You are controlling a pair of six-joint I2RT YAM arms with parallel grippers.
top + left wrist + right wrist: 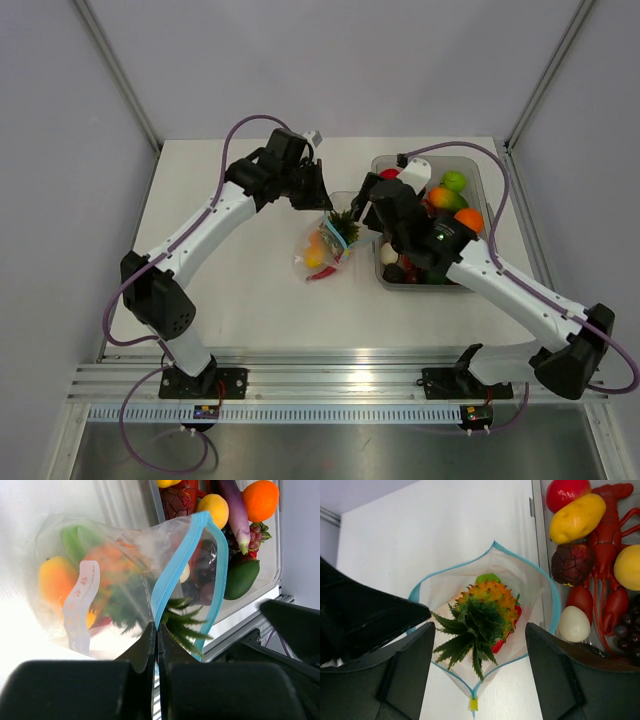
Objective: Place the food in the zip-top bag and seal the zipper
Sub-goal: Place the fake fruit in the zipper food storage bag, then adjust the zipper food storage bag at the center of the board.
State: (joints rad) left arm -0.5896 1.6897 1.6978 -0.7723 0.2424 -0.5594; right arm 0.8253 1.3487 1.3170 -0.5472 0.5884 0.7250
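Note:
I should hold the bag's rim (473, 698) near the yellow tab with my left gripper while my right gripper pushes the pineapple's leaves (470, 637) inside, because they stick out of the bag's opening.
The zip-top bag (325, 245) lies on the table with its mouth held up and wide open. My left gripper (157, 632) is shut on the bag's rim, pinching the blue zipper (175, 575). Through the clear plastic, yellow, orange, green and red food shows inside the bag (90, 580). In the right wrist view a toy pineapple (482, 612) sits in the bag's mouth (530, 580), leaves pointing up. My right gripper (480, 630) hovers open right above it, its fingers apart on either side and touching nothing. More food fills the tub: a red lobster (607, 580), a yellow piece (577, 517) and a white egg (574, 624).
The rigid grey tub (480, 175) stands just right of the bag, its wall close to my right gripper (365, 210). An orange (260, 500) and a purple eggplant (235, 510) lie in it. My left gripper (318, 190) stands at the bag's far side. The aluminium rail (330, 385) borders the near edge.

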